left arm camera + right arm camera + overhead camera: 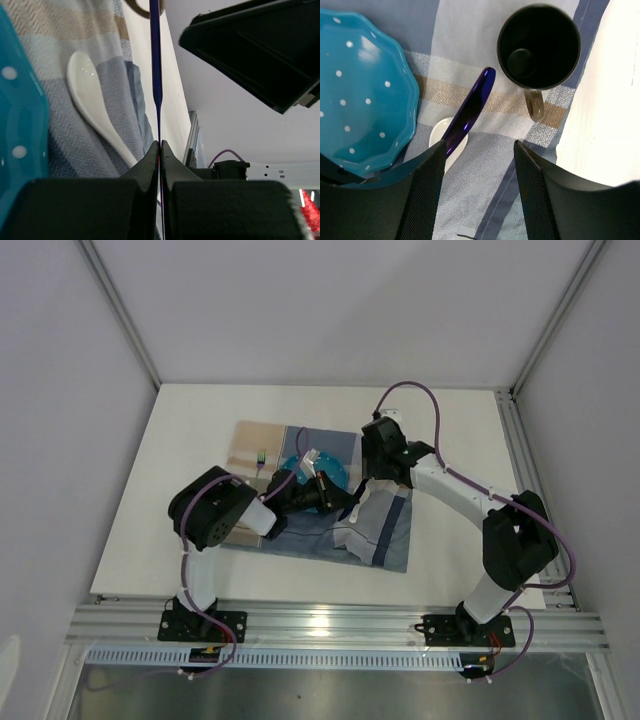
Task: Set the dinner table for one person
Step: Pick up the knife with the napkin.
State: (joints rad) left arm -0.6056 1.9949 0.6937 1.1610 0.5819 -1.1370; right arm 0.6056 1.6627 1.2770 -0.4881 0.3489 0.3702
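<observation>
My open right gripper is moving toward the knife's middle [458,129], and the purple knife's loose end [485,81] reaches clear of my left gripper. My right gripper should keep going until its fingers close on the knife's middle.
The white dinner table [190,440] carries a blue-and-beige checked placemat [390,530]. On the mat lie a teal dotted plate [365,95], a dark mug [538,47] and a white spoon [95,110]. My left gripper [159,145] is shut on a glossy purple knife [470,107], seen edge-on in the left wrist view, its blade held above the spoon beside the plate. Over the mat, between plate and mug, hangs my right gripper [479,145], open; the knife passes by its left fingertip, and cloth and part of the spoon show between the fingers.
A small fork [262,457] lies on the placemat left of the plate. The mat's near right part is rumpled. Silver rails [330,625] edge the table in front and on the right, and white walls enclose it.
</observation>
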